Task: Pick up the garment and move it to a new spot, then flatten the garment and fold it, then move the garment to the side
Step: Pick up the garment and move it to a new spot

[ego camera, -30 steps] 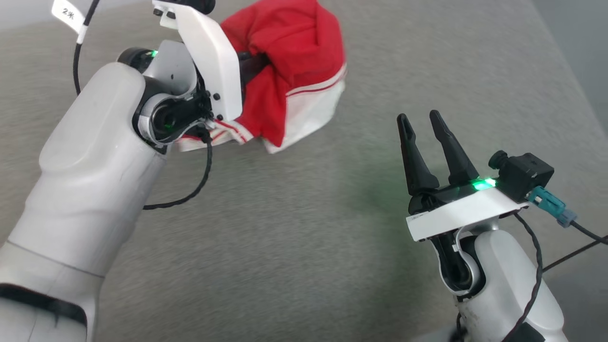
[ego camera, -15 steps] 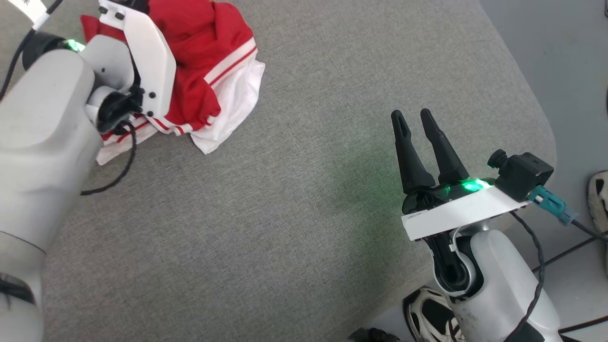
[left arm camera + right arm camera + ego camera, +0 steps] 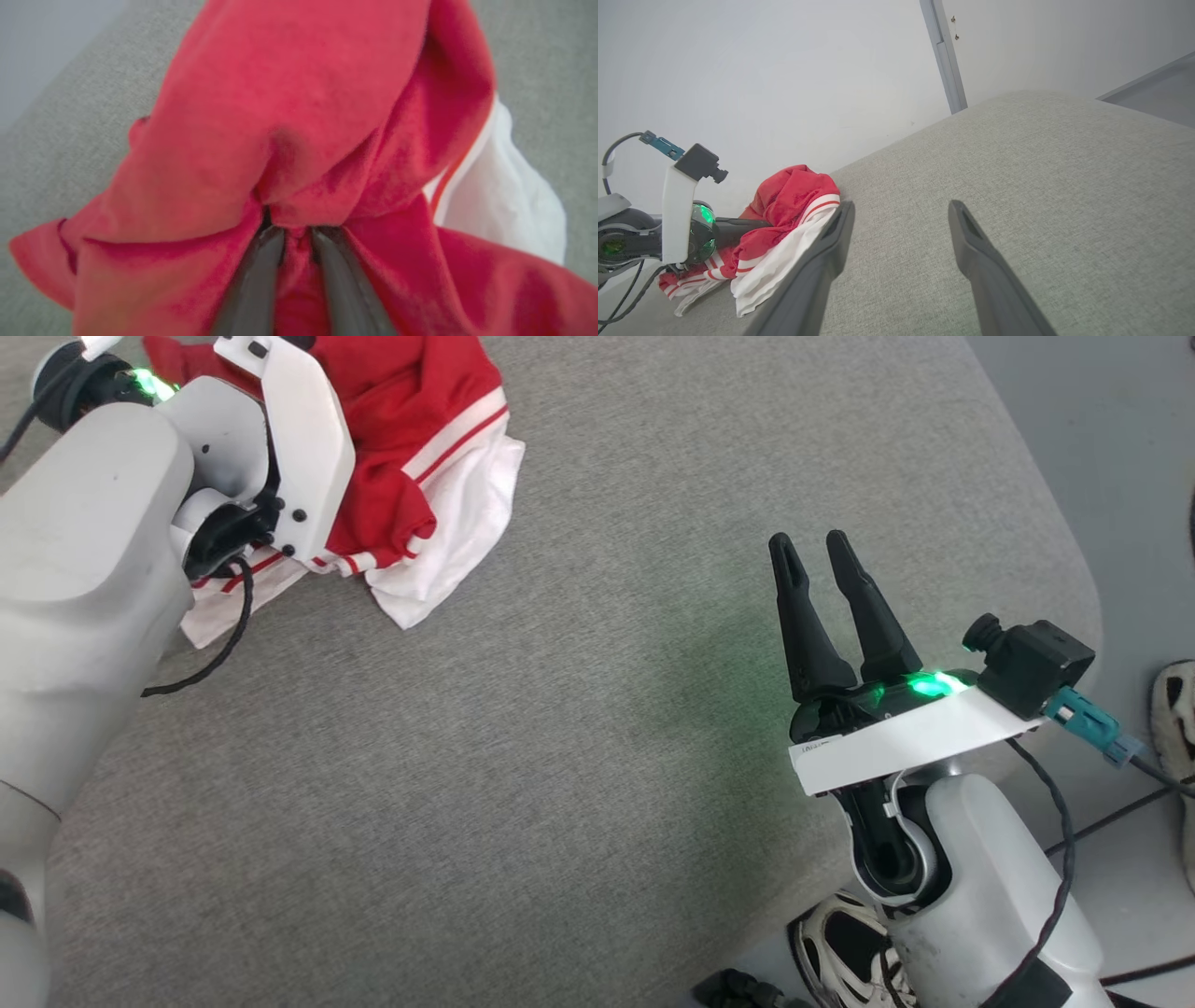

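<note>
The bunched garment (image 3: 394, 431) will open out into a red body between white sleeves when I pull it, since white cloth (image 3: 465, 521) pokes out past the striped bands.
The garment (image 3: 392, 392), red with white banded ends, lies bunched on the grey cushion at the upper left of the head view. My left gripper (image 3: 292, 231) is shut on the garment: a red fold is pinched between its dark fingers (image 3: 254, 284), and the cloth drapes over their tips. In the head view the white wrist plate hides those fingers. From the right wrist view, the garment (image 3: 794, 196) sits with the left gripper (image 3: 738, 224) reaching into it from the side. My right gripper (image 3: 808, 546) hovers open over the cushion's right part, far from the garment, nothing between its fingers (image 3: 831, 242).
The grey fabric cushion (image 3: 560, 728) spans the scene, its rounded edge at the right. Beyond it is floor with a shoe (image 3: 1176, 709), another shoe (image 3: 850, 952) and cables. A pale wall (image 3: 784, 70) stands behind the cushion.
In the head view the cushion, garment and left arm have shifted left, while the right arm has stayed nearly in place. The garment has slumped from a raised bunch onto the cushion, still between the left fingers. The right gripper stays open.
</note>
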Robot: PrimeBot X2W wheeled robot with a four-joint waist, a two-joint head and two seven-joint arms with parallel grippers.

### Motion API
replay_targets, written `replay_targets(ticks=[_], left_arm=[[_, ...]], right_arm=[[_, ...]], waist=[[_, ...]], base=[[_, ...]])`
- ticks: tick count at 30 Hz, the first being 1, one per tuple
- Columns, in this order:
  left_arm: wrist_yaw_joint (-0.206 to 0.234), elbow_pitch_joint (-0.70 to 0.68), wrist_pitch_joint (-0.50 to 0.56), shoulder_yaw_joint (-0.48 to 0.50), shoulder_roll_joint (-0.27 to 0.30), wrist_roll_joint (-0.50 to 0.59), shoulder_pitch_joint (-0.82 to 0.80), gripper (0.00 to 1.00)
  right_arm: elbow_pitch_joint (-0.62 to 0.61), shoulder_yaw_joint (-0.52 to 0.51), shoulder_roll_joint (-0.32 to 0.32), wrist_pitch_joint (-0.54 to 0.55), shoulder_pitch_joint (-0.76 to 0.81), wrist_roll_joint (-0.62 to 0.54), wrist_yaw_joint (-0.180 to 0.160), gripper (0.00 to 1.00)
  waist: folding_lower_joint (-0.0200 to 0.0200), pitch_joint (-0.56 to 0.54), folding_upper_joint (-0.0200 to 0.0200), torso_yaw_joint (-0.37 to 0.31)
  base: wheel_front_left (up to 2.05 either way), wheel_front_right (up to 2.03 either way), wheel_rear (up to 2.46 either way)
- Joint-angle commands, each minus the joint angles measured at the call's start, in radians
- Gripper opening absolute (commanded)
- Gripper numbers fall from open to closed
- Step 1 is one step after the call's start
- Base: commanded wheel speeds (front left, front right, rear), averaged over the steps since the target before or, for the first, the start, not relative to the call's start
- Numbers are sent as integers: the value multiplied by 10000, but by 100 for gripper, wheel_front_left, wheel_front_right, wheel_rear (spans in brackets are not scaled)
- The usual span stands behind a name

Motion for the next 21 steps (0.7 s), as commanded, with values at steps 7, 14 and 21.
replay_targets(ticks=[7,14,21], left_arm=[[96,-223,-1157,-355,55,-576,199,100],[78,-986,-3109,-366,-216,-1243,570,100],[89,-605,-5657,167,-436,-1895,2341,100]], right_arm=[[123,-309,36,-46,-72,-653,2,100],[388,-667,-44,-46,118,-1755,1,100],[573,-873,-761,-48,352,-2174,1,100]], waist=[[0,-570,-1,829],[0,-1405,-1,2043],[0,-2128,-1,3273]], base=[[0,0,0],[0,0,0],[0,0,0]])
